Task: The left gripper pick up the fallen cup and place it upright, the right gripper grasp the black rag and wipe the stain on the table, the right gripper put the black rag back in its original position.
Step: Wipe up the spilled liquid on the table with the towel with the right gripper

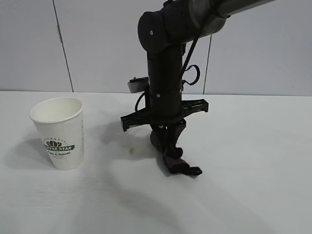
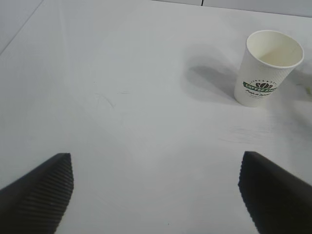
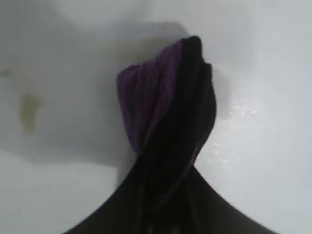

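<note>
Next, I sweep the black rag back toward the cup (image 1: 58,134) with my right gripper before letting go, as an amber stain (image 1: 131,150) remains on the rag's cup side.
The cup (image 1: 60,132) stands upright on the white table (image 1: 243,195) at the left; it also shows in the left wrist view (image 2: 269,67). My right gripper (image 1: 174,158) is shut on the black rag (image 1: 176,162) and presses it down on the table near the middle. In the right wrist view the rag (image 3: 168,117) hangs from the shut jaws with a purple fold showing. A faint amber stain (image 1: 130,150) lies on the table just left of the rag; it also shows in the right wrist view (image 3: 29,113). My left gripper (image 2: 156,195) is open and empty, away from the cup.
A pale grey panelled wall (image 1: 97,44) rises behind the table. The right arm's black body (image 1: 165,73) stands over the table's middle. Wet streaks (image 3: 239,109) shine on the table beside the rag.
</note>
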